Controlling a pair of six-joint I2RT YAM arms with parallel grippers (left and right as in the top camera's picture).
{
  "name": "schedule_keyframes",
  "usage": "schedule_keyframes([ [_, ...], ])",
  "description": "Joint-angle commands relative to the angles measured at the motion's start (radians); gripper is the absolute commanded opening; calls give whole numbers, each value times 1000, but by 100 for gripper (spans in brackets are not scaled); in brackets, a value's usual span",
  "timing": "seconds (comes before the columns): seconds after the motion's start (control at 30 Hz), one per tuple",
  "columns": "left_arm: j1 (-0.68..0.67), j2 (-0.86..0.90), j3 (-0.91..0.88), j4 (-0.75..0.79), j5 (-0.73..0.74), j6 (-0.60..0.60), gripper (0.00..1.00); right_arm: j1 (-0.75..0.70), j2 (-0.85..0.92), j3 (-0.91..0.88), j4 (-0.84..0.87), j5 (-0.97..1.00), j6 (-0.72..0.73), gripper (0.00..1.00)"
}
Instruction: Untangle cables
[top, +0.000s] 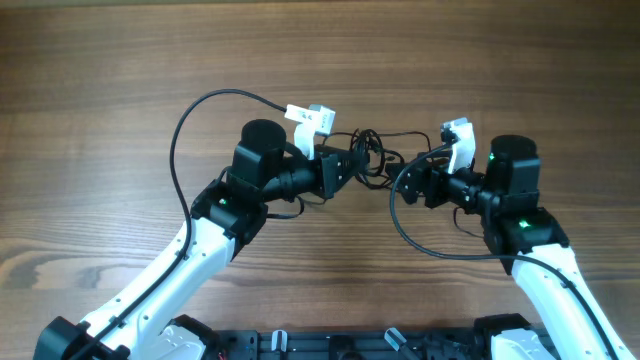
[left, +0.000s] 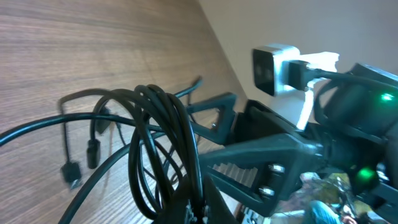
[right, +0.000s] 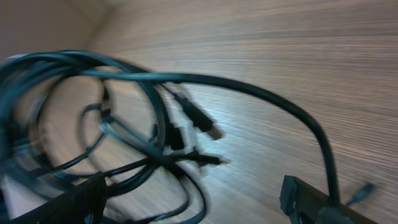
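Note:
The robot's left gripper has the cable loops bunched (top: 367, 150) near the right gripper, so next the right gripper takes hold of a strand of cable (top: 387, 178) while the left gripper pulls the loops away.
The cables (top: 372, 150) are a small tangle of thin black wires held up above the wooden table between my two grippers. My left gripper (top: 352, 165) is at the tangle's left side. In the left wrist view its jaws (left: 194, 214) are shut on a bunch of looped wires (left: 161, 130), and small plugs (left: 71, 171) hang loose near the table. My right gripper (top: 405, 185) is just right of the tangle. In the blurred right wrist view its fingers (right: 193, 202) are wide apart, with loops and plugs (right: 143, 124) ahead and to the left, none clearly between them.
The wooden table (top: 120, 80) stretches all round. A thick arm cable (top: 185, 120) arcs up left of the left arm and another loops below the right gripper (top: 420, 240). White wrist cameras (top: 310, 118) (top: 457, 135) sit above each gripper. The right arm (left: 298, 143) is close in front of the left gripper.

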Motion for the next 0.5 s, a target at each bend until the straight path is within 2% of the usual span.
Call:
schedule_keyframes([
  [0.0,-5,-17,23,27,114,-6,4,17,30,3,3,264,98,97],
  [0.07,-12,-17,23,31,151,-6,4,17,39,3,3,392,214,97],
  [0.2,-16,-19,23,35,288,5,4,17,40,3,-32,645,351,99],
  [0.27,-15,-25,23,34,310,21,4,17,40,3,-87,763,409,99],
  [0.47,76,-34,23,29,309,20,4,16,40,3,-285,832,503,100],
])
